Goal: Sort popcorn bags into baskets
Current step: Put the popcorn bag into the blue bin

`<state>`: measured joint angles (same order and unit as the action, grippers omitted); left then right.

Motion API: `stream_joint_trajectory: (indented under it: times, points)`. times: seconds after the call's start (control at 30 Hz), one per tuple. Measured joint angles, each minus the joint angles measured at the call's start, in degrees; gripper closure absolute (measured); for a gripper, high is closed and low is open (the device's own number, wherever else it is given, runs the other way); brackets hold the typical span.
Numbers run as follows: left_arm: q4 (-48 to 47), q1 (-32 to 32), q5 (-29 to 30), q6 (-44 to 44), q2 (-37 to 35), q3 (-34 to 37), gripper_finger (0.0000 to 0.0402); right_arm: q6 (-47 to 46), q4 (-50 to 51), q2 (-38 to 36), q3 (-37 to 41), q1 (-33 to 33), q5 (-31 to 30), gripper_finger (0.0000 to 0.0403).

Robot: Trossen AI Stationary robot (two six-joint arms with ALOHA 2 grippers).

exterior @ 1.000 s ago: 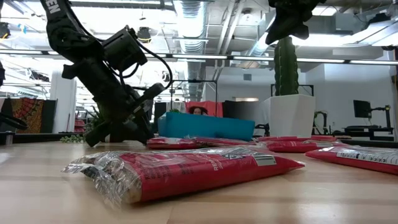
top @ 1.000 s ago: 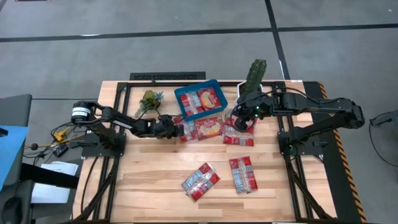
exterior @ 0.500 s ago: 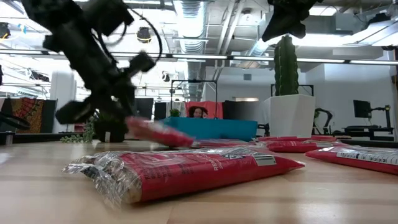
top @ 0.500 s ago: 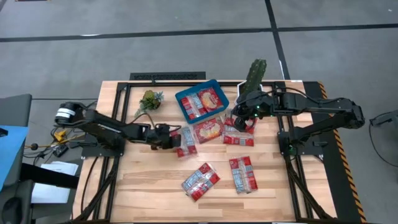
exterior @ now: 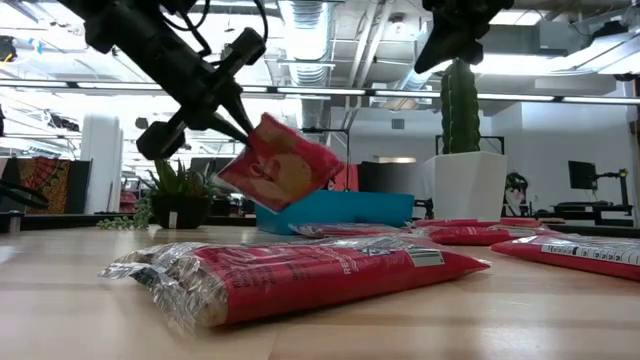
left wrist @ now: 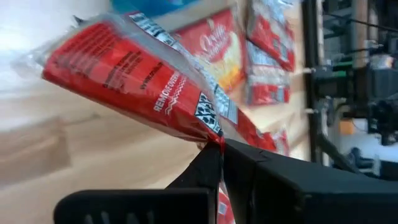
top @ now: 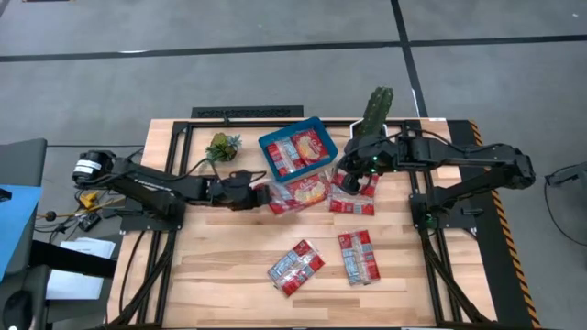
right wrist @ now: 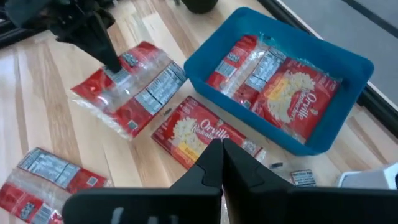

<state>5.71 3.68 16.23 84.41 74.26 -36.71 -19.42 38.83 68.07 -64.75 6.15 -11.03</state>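
Observation:
The held bag's lower edge (exterior: 272, 202) is hanging lower than the blue bin's rim. Next, my left gripper raises the bag higher and swings it over the bags inside the bin (top: 285, 156).
My left gripper (top: 254, 194) (exterior: 238, 128) reaches in from the table's left and is shut on one red popcorn bag (top: 279, 196) (exterior: 284, 172) (left wrist: 124, 74), in the air just in front of the blue bin (top: 295, 147) (right wrist: 323, 124). The bin holds two bags (right wrist: 273, 81). My right gripper (top: 352, 170) (right wrist: 220, 155) hovers shut and empty over the bags right of the bin. Another bag (top: 308, 188) (right wrist: 196, 134) lies flat before the bin; more (top: 295, 266) (top: 358, 257) (top: 351, 204) lie on the table. My left gripper pinches the bag between its two fingers at the edge of one long side (left wrist: 211, 138) (right wrist: 118, 71). The fingers come from the table's left, slanting down. The bag is lifted clear of the table and hangs tilted, its far end lower (exterior: 310, 185).
A white pot with a tall cactus (top: 376, 112) (exterior: 462, 150) stands at the far edge right of the bin. A small green plant (top: 221, 147) stands left of it. One bag (exterior: 300, 275) lies close to the table's near edge. Bare wood shows at the near left (top: 220, 266).
My left gripper, shut on the bag, lifted it off the table. The bag went from lying flat beside the other bags to hanging tilted, clear of the table. My right gripper stayed nearly still.

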Motion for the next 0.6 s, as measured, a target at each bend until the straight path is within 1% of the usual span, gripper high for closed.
stream_joint_trajectory:
  times: [0.13, 0.33, 0.47, 0.6]
  points:
    - [-1.1, -0.4, 2.1, -0.6, 0.0, 0.0, 0.04, 0.0, 0.0, 0.7, 0.0, 0.0, 0.0, 0.0375]
    - [-4.6, -4.9, 5.3, -4.0, -0.1, 0.5, 0.0401, 0.0, -0.8, 0.6, 0.0, 0.0, 0.0, 0.0364]
    - [-4.1, -7.8, 2.6, -6.1, -0.1, 0.5, 0.0401, 0.4, -0.8, 0.6, 0.0, 0.0, 0.0, 0.0368]
    - [-1.2, -7.4, -2.0, -5.8, -0.9, 0.1, 0.0401, 1.1, -1.5, 0.6, 0.0, 0.0, 0.0, 0.0376]
